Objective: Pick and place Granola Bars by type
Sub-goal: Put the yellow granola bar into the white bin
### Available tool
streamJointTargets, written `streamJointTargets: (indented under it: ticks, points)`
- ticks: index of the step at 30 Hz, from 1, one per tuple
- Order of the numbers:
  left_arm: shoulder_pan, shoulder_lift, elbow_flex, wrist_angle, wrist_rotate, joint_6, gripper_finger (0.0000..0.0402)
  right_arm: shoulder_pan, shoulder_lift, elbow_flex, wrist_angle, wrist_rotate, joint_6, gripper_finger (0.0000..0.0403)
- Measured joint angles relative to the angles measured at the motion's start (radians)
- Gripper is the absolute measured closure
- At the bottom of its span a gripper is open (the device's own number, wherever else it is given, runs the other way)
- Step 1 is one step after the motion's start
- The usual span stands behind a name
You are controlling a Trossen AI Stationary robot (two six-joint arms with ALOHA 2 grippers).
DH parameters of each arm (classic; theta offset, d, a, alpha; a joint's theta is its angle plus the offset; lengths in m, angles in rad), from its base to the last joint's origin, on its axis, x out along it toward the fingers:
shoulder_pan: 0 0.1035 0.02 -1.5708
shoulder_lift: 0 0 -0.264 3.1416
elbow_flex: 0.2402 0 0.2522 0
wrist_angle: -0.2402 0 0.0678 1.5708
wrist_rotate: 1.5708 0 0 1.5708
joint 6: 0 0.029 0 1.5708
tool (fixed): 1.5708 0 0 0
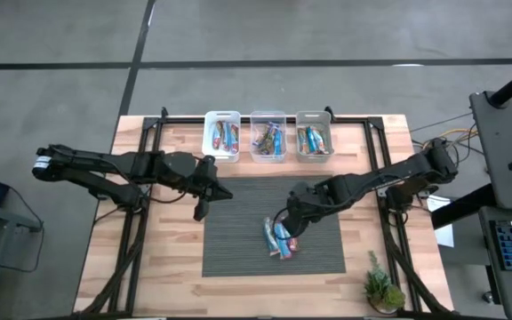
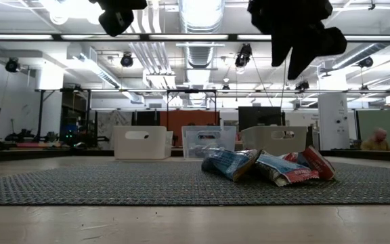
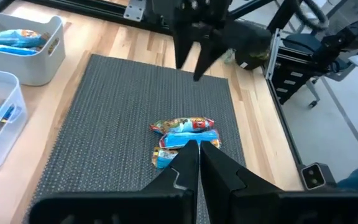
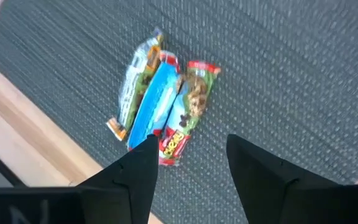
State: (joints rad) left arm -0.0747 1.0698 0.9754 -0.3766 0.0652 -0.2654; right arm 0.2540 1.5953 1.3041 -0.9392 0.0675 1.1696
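Note:
The pale granola bar [image 1: 270, 238] is on my left gripper's side of the pile, so my right gripper should move back and my left gripper should grab its far end [image 4: 155, 42].
Three granola bars [image 4: 160, 106] lie side by side on the dark mat [image 1: 238, 249]: one pale, one blue, one with red ends. They also show in the high view [image 1: 278, 238] and the low view [image 2: 266, 166]. My right gripper [image 4: 190, 146] hangs open well above them, pointing steeply down and touching nothing; the low view shows it [image 2: 296, 64] clear of the bars. My left gripper [image 3: 192, 147] is shut and empty, raised over the mat's left part [image 1: 200, 212].
Three bins stand in a row at the table's far edge: a white one [image 1: 222, 133], a clear one [image 1: 268, 135] and a white one [image 1: 314, 133], each holding bars. A small plant [image 1: 382, 289] sits at the near right corner. Bare mat surrounds the bars.

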Motion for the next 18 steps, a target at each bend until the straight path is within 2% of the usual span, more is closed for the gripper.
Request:
streamJointTargets:
  ticks: [3,9,15,18]
  points:
    - [0.0,0.017,0.0,0.02,0.003,-0.003,0.0401,0.014,-0.032,0.0,-0.001,0.048,-0.03,0.0223]
    - [-0.005,0.112,0.06,0.048,0.004,0.071,0.0387,0.014,-0.083,0.0,-0.009,0.067,-0.118,0.0225]
    - [-0.006,0.254,0.205,0.034,0.05,0.19,0.0335,0.015,-0.146,0.0,-0.045,0.077,-0.136,0.023]
    - [-0.006,0.319,0.293,-0.029,0.051,0.252,0.0307,0.014,-0.205,0.0,-0.054,0.093,-0.157,0.0231]
